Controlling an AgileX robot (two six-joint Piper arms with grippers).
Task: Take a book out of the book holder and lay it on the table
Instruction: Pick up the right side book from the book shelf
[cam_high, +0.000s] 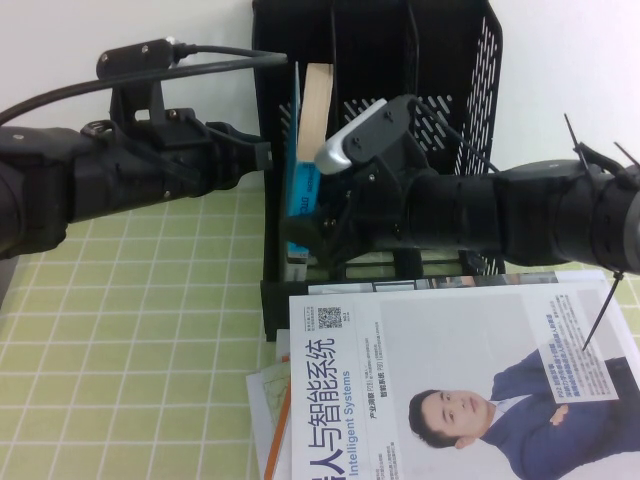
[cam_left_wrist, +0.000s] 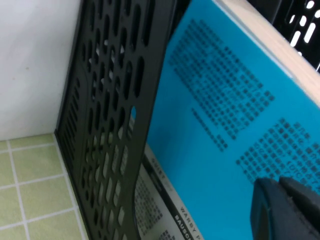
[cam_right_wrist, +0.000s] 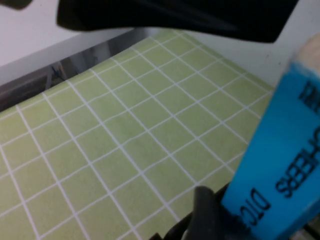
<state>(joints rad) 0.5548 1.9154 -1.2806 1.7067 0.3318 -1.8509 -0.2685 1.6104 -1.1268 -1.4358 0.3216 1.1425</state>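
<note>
I expect the book (cam_high: 303, 195) to slide out freely and leave the holder standing when I lift, because a gap (cam_high: 318, 272) shows beside the book's foot in the compartment.
The book (cam_high: 303, 190) stands upright in the left compartment of the black book holder (cam_high: 440, 60), blue spine facing out and cream pages above. My right gripper (cam_high: 308, 228) reaches in from the right and is open around the lower spine. In the right wrist view one dark finger (cam_right_wrist: 204, 207) lies beside the blue spine (cam_right_wrist: 285, 165), and the other finger is hidden. My left gripper (cam_high: 262, 155) is shut at the holder's left wall. Its tips (cam_left_wrist: 287, 210) are in the air short of the book's blue cover (cam_left_wrist: 210, 100), beside the perforated wall (cam_left_wrist: 110, 125).
A white book (cam_high: 450, 390) showing a man in a blue suit lies flat in front of the holder, on other papers (cam_high: 268, 410). The green gridded table (cam_high: 130, 330) stretches to the left. A white wall stands behind the holder.
</note>
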